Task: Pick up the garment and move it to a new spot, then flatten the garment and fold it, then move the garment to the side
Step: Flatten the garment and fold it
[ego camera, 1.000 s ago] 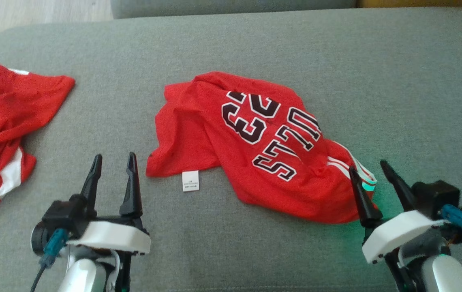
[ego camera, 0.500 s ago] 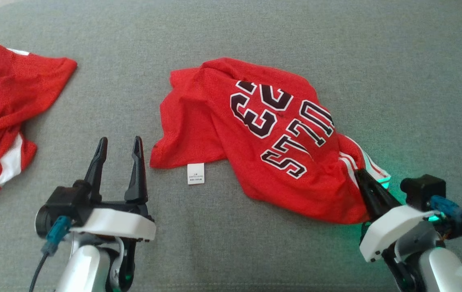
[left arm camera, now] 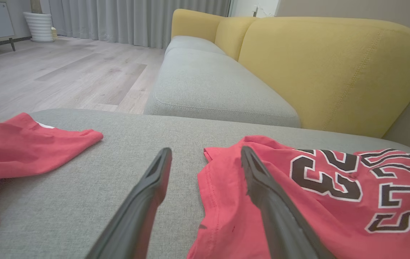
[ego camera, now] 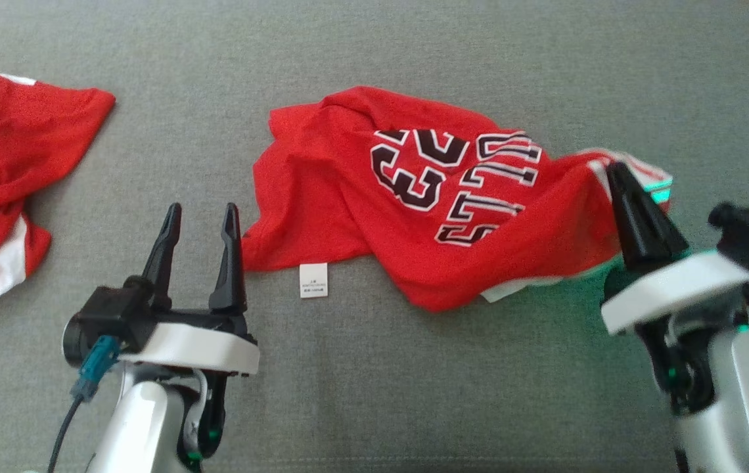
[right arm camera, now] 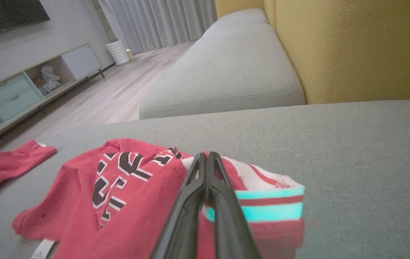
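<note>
The garment (ego camera: 348,181) will open out and show its hidden lettering when the robot lifts and spreads it, because the letters and numbers stop at a fold (ego camera: 427,131).
The garment (ego camera: 361,197), a red jersey with black-and-white letters and numbers, lies crumpled on the grey cushion (ego camera: 414,52). My right gripper (ego camera: 613,167) is shut on its striped right edge and holds that edge raised off the cushion. In the right wrist view the closed fingers (right arm camera: 206,155) pinch the fabric beside the red, white and teal trim (right arm camera: 262,208). My left gripper (ego camera: 200,210) stands open just left of the garment's near-left corner, touching nothing. In the left wrist view its fingers (left arm camera: 205,153) straddle the garment (left arm camera: 298,201) edge.
A second red piece of clothing (ego camera: 0,171) with white patches lies crumpled at the far left. A white label (ego camera: 313,280) sticks out from the garment's front hem. Beyond the cushion stand a yellow sofa back (left arm camera: 334,72) and a wooden floor (left arm camera: 64,68).
My right gripper closed on the garment's striped edge and pulled it up and to the right, stretching the cloth. The head camera also tilted. My left gripper stayed open.
</note>
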Controlling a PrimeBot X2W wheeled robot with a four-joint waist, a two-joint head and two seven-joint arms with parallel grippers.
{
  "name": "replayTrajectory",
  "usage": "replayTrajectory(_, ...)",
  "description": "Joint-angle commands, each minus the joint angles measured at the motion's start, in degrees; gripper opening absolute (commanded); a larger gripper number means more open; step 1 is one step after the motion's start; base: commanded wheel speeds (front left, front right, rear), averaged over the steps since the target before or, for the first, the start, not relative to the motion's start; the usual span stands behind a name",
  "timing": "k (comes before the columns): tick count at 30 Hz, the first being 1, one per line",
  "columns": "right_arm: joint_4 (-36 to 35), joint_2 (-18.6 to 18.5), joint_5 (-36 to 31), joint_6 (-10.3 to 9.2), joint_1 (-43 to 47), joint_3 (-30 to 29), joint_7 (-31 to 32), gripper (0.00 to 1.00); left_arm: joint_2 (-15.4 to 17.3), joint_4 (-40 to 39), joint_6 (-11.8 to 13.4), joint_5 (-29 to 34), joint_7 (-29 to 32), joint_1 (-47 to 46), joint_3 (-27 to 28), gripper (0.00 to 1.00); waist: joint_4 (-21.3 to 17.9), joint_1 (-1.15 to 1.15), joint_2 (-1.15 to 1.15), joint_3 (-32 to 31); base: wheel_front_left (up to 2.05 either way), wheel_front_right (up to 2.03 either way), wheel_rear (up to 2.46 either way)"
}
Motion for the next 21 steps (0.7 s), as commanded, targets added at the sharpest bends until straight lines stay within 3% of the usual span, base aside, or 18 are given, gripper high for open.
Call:
replayTrajectory(1, -1.2, 0.6, 0.8, 0.43, -3.0, 0.5, 0.0, 0.0, 0.3, -1.6, -0.2, 0.7, -0.3, -2.2, 1.8, 1.0, 0.2, 0.0, 0.0, 0.2, 0.0, 0.0, 0.0)
replayTrajectory(11, 15.1, 2.6, 3.1, 0.43, -17.9, -4.1, 2.1, 0.0, -1.0, -0.2, -1.6, 0.9, -0.3, -4.6, 0.6, 1.0, 3.7, 0.0, 0.0, 3.4, 0.0, 0.0, 0.0)
replayTrajectory(21, 34.5, -0.2, 2.4, 0.43, -33.1, -5.1, -2.5, 0.0, -1.9, 0.2, -2.4, 1.1, -0.3, -6.8, 0.2, 1.0, 6.3, 0.0, 0.0, 6.9, 0.0, 0.0, 0.0)
